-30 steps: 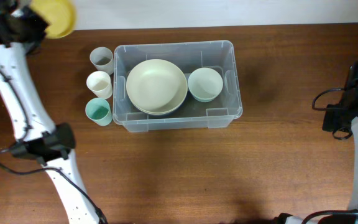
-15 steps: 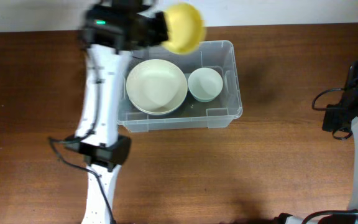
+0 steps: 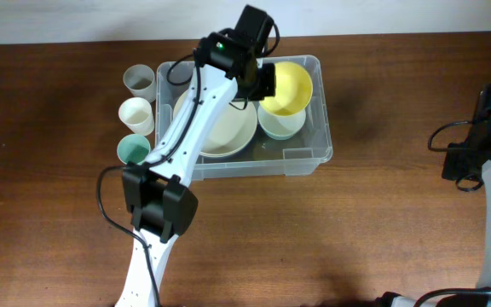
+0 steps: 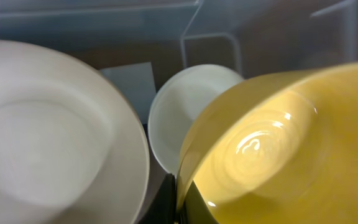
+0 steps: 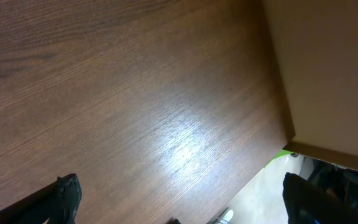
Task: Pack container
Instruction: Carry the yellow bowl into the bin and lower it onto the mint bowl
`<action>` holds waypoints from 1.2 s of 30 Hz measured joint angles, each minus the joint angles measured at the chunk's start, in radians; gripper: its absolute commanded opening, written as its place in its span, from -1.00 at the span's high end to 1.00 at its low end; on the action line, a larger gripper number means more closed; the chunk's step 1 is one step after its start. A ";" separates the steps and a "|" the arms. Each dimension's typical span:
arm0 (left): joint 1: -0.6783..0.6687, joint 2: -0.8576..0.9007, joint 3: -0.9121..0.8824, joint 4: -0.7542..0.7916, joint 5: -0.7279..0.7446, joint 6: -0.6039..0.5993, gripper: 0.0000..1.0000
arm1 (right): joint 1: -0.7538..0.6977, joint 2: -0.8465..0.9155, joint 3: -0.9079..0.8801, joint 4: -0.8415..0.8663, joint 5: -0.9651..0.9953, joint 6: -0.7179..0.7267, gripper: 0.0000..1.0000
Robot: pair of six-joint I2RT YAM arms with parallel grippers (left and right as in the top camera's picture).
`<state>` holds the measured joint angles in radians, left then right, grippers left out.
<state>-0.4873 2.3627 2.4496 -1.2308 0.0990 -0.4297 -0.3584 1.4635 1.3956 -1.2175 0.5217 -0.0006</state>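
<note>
The yellow bowl (image 3: 291, 89) hangs with its open side up above the small pale bowl (image 3: 280, 127), so the robot's left gripper should go on lowering it until it nests inside, and then let go.
The container (image 3: 254, 164), a clear tub, stands at the table's middle back. Inside lie a large cream bowl (image 3: 220, 132) on the left and a small pale bowl (image 3: 281, 126) on the right. My left gripper (image 3: 261, 85) is shut on the rim of a yellow bowl (image 3: 290, 85), tilted just above the small bowl. The left wrist view shows the yellow bowl (image 4: 278, 143) pinched at the rim by the left gripper (image 4: 179, 202), with the small bowl (image 4: 185, 118) and the cream bowl (image 4: 42, 124) beneath. My right gripper (image 5: 185, 205) stands open over bare table.
Three cups stand in a column left of the tub: grey (image 3: 139, 79), white (image 3: 135, 113) and teal (image 3: 133, 150). My right arm (image 3: 484, 136) is at the table's right edge, far from the tub. The right wrist view looks past the table's edge (image 5: 278, 118).
My left arm has swung from the far back left corner to over the container, carrying the yellow bowl to above the small bowl. The right arm has not moved.
</note>
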 measured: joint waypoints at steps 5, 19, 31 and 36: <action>0.000 0.000 -0.110 0.084 -0.002 0.000 0.98 | 0.000 0.000 0.000 0.000 0.000 0.000 -0.98; 0.000 0.000 -0.198 0.193 -0.002 0.000 0.95 | 0.000 0.000 0.000 0.000 0.000 0.000 -0.98; 0.000 0.001 -0.234 0.196 -0.003 0.002 0.85 | 0.000 0.000 0.000 0.000 0.000 0.000 -0.98; 0.000 0.001 -0.234 0.197 -0.003 0.002 0.78 | 0.000 0.000 0.000 0.000 0.000 0.000 -0.98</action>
<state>-0.4870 2.3638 2.2158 -1.0340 0.0963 -0.4282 -0.3588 1.4635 1.3956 -1.2175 0.5217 -0.0010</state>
